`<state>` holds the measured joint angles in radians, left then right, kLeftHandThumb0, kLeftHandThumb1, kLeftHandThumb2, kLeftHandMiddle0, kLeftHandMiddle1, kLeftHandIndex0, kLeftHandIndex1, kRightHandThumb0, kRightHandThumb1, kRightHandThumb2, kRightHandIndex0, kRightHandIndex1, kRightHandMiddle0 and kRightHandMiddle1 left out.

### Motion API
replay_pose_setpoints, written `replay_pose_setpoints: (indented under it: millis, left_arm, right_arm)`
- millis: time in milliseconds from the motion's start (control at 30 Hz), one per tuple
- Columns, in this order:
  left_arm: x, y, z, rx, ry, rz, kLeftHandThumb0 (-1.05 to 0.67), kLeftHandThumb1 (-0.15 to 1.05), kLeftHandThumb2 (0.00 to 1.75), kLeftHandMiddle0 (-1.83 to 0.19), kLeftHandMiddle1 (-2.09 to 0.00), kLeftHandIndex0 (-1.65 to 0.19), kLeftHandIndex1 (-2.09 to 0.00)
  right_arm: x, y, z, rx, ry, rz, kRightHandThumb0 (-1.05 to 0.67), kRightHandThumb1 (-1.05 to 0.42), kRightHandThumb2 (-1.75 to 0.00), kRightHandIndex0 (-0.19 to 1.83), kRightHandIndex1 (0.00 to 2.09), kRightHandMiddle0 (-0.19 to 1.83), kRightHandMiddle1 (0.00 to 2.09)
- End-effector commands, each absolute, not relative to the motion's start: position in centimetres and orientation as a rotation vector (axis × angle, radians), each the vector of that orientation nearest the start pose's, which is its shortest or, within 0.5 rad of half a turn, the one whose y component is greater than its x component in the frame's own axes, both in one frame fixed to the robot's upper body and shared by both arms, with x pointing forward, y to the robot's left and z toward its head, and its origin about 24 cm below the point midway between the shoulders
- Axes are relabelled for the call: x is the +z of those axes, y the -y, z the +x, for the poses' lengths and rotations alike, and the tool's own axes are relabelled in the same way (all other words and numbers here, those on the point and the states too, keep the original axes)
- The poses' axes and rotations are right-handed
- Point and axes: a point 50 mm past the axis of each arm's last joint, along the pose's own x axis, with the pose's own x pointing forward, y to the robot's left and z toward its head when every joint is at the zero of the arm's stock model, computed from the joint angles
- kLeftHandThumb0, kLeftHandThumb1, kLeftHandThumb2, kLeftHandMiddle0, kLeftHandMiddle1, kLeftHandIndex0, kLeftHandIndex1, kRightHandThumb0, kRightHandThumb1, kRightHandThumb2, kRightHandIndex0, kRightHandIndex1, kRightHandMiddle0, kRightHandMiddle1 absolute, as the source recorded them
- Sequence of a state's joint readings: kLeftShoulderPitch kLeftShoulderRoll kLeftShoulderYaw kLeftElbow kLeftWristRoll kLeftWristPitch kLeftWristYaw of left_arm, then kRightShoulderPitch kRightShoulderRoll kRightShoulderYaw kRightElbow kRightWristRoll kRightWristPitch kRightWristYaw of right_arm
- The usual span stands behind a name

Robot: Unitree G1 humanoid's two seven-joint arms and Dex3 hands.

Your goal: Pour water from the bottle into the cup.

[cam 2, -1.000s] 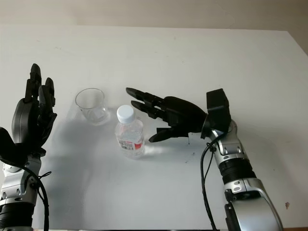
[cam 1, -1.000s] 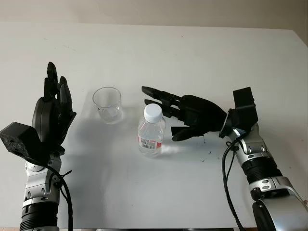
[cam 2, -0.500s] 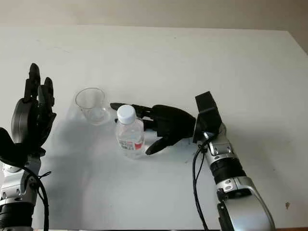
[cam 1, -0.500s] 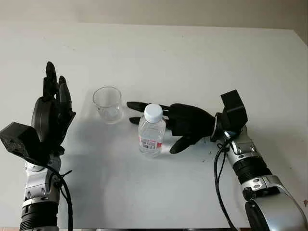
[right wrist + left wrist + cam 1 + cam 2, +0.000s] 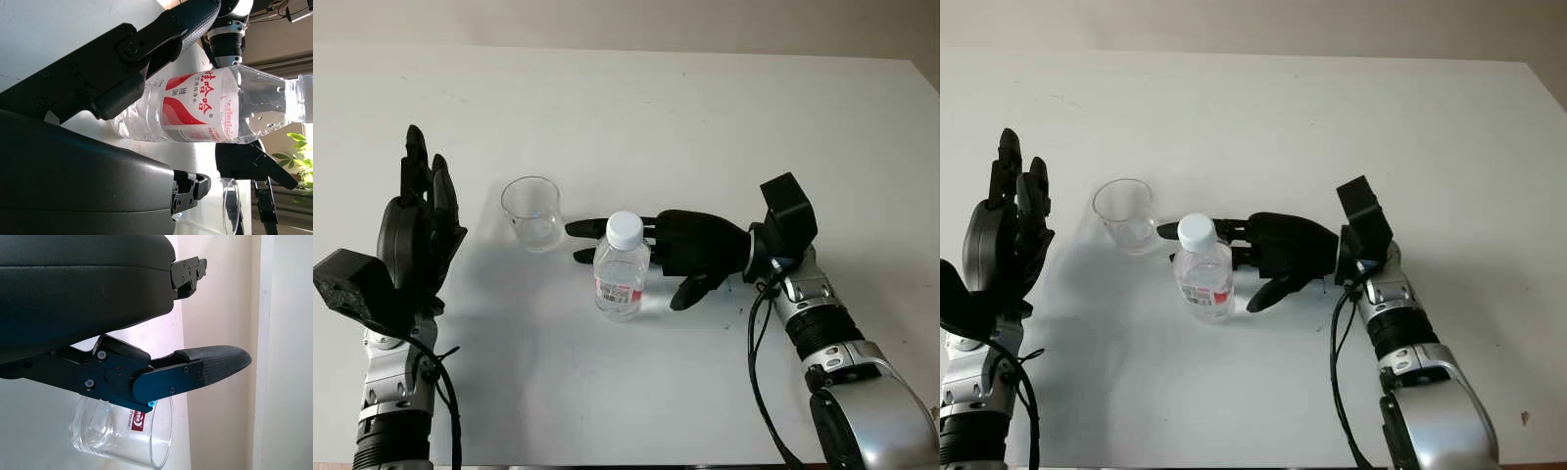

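I expect the clear water bottle to keep its water inside and leave the cup empty when I pour, since the white cap covers the bottle's opening.
A clear water bottle with a white cap and a red-and-white label stands upright at the table's middle. An empty clear glass cup stands to its left and a little farther back. My right hand is open around the bottle: its fingers reach behind it toward the cup, and the thumb sits just to its right without touching. The right wrist view has the bottle standing between the thumb and fingers, with the cup beyond. My left hand is open, raised left of the cup.
The white table runs wide behind and to the right of the objects. Its front edge lies close below both forearms. A black cable loops off my right wrist.
My right hand has slid left until its fingers passed behind the bottle toward the cup. The bottle, the cup and the left hand have not moved.
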<state>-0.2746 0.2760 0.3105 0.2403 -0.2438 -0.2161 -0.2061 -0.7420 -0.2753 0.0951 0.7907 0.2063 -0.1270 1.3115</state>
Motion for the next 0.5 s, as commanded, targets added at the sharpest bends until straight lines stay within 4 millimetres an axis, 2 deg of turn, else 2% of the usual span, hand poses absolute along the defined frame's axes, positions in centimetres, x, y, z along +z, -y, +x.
replay_pose_setpoints:
  millis: [0,167,333,467]
  left_arm:
    - [10.9,-25.8,29.3,0.083,0.334,0.03,-0.82,1.05,0.63,0.15,-0.05,0.19,-0.02]
    - [10.9,-25.8,29.3,0.084,0.333,0.027,-0.83,1.05,0.63,0.14,-0.06,0.19,-0.03]
    - [10.9,-25.7,29.3,0.085,0.335,0.024,-0.81,1.05,0.64,0.14,-0.06,0.19,-0.03]
    - [10.9,-25.7,29.4,0.086,0.335,0.022,-0.82,1.05,0.64,0.14,-0.06,0.18,-0.04]
  right_arm:
    - [9.8,11.7,34.1,1.401,-0.046,-0.152,-0.99,-0.75,-0.05,0.19,0.28,0.06,0.25]
    - [9.8,10.8,34.1,1.432,-0.066,-0.148,-0.95,-0.71,-0.04,0.17,0.3,0.04,0.31]
    - [9.9,9.6,34.0,1.475,-0.07,-0.126,-0.91,-0.68,-0.05,0.1,0.46,-0.13,0.7]
    - [9.8,8.5,33.9,1.508,-0.07,-0.113,-0.89,-0.67,-0.05,0.08,0.49,-0.15,0.76]
